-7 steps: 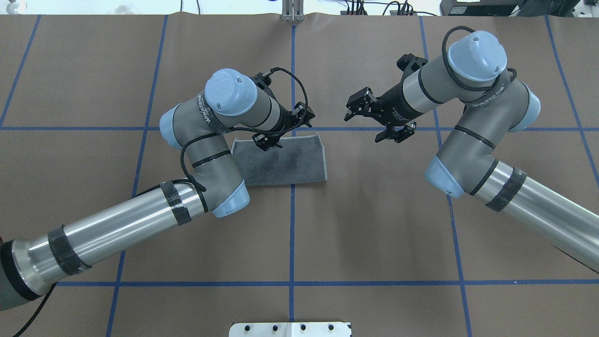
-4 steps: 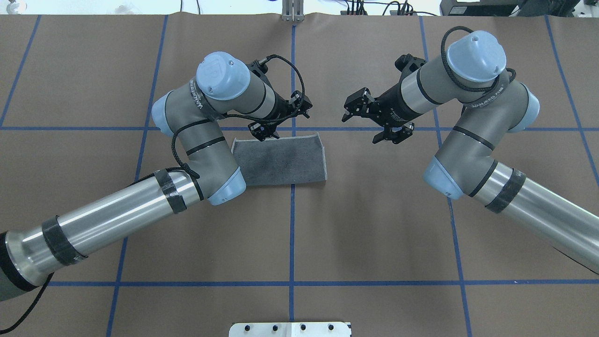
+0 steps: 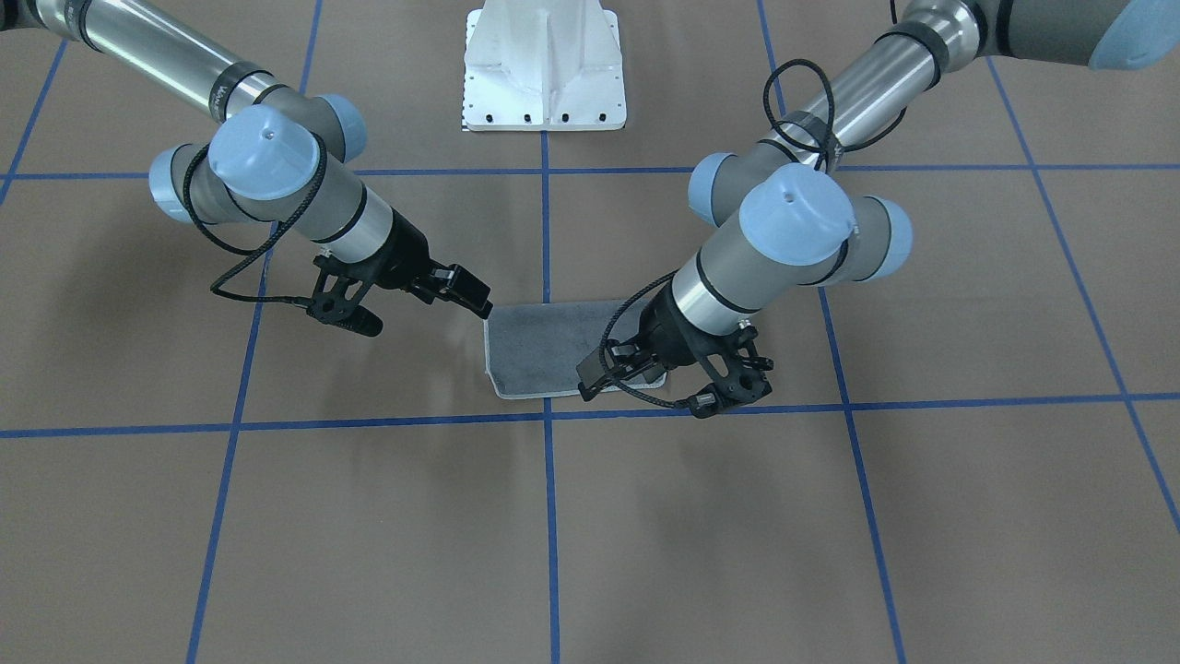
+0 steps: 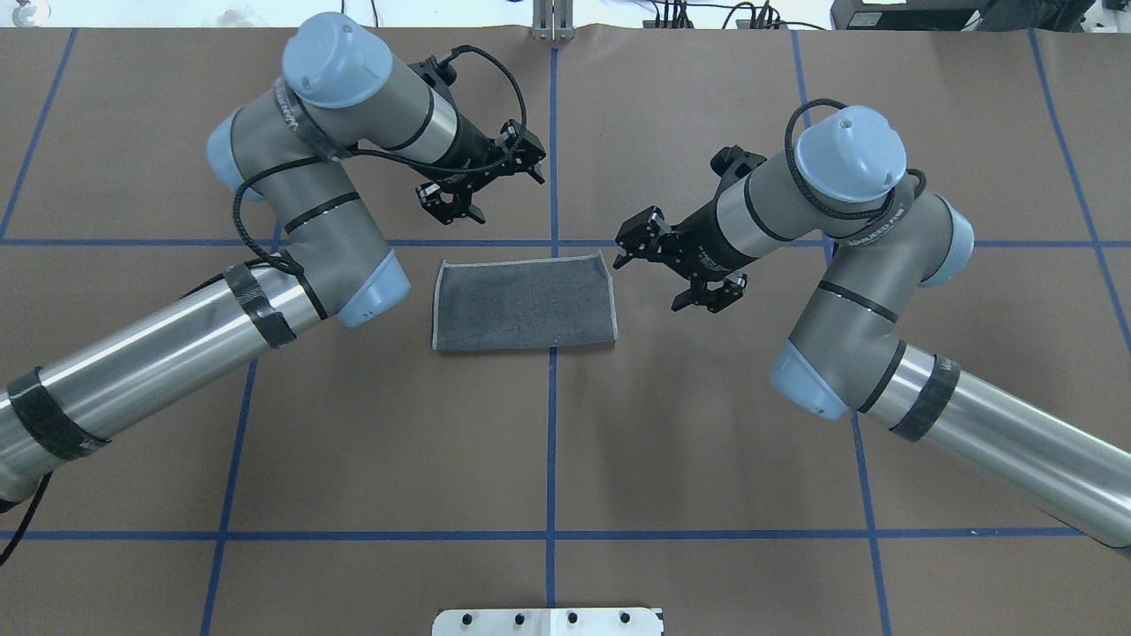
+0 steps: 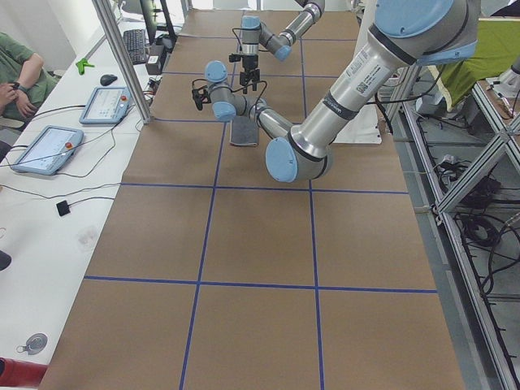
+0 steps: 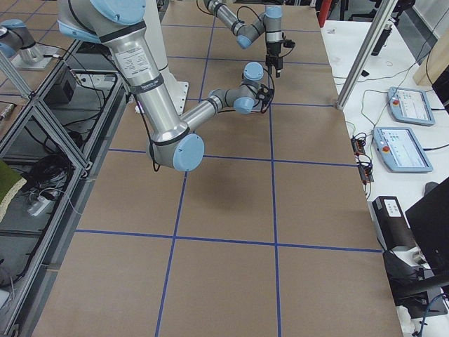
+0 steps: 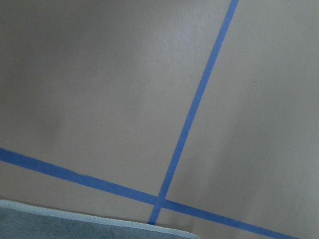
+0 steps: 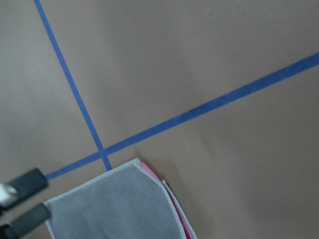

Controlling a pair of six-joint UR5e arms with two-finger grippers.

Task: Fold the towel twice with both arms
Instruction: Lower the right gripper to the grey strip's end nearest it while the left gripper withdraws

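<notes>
The towel's layers are flat with their edges close together (image 8: 176,206), so the folded towel (image 3: 553,344) will slide and turn as one piece when I pull its edge.
The towel (image 4: 524,303) lies flat near the table's centre, folded into a rectangle with its dark grey face up and light edging around it. In the right wrist view a pink layer shows along the towel (image 8: 119,209) at its corner. My left gripper (image 4: 530,159) hangs open above the table, beyond the towel's far edge and clear of it. The left wrist view catches only a strip of towel (image 7: 75,226) at the bottom. My right gripper (image 4: 629,243) is open and empty, just off the far right corner. Its fingers (image 8: 25,181) show next to that corner.
Blue tape lines (image 4: 551,442) divide the brown table cover into squares. The white pedestal base (image 3: 544,69) stands at the robot's side of the table. A side table with tablets (image 5: 106,104) and a seated person (image 5: 20,69) lie past the far edge.
The left arm has lifted off the towel and moved just beyond its far edge, uncovering it fully. The right gripper has moved in and down toward the towel's far right corner.
</notes>
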